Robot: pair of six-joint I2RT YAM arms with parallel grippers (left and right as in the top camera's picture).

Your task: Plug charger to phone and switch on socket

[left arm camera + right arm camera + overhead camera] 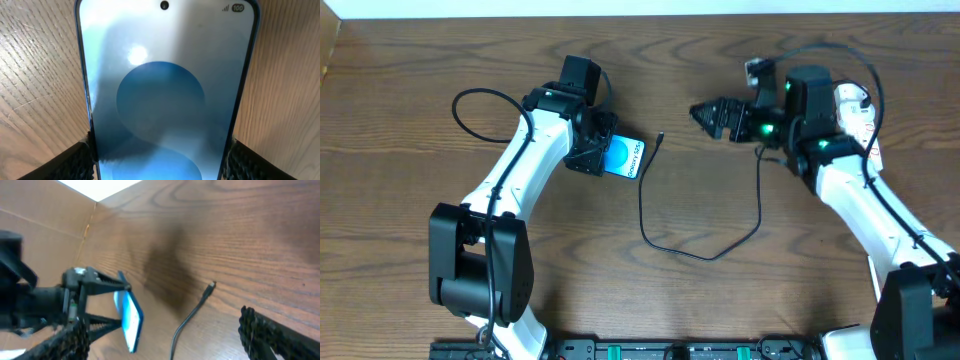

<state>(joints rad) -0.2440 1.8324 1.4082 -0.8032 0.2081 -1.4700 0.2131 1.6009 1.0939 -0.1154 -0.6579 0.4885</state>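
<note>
The phone's port end points toward the cable's connector tip (pixel 660 138) while my left gripper is covering the phone's camera end, so next my right gripper grabs the phone by its port end (pixel 636 159).
The phone (pixel 623 157), blue screen lit, is held in my left gripper (pixel 592 150), which is shut on its two long edges; the left wrist view shows the phone (pixel 160 75) between the finger pads of the gripper (pixel 160 152). In the right wrist view the phone (pixel 129 317) stands tilted on edge off the table. The charger cable (pixel 650 232) lies in a loop on the table, its connector tip (pixel 662 135) just right of the phone, also seen in the right wrist view (pixel 212 285). My right gripper (pixel 703 113) is open and empty, above the table right of the tip, fingers spread (pixel 160 327). The white socket (pixel 858 115) is partly hidden behind the right arm.
Bare wood table (pixel 420 60) around both arms. The cable's far end (pixel 760 165) runs up under the right arm. A cardboard wall (pixel 45 205) stands at the table's left edge. A thin black arm cable loops at the left (pixel 465 105).
</note>
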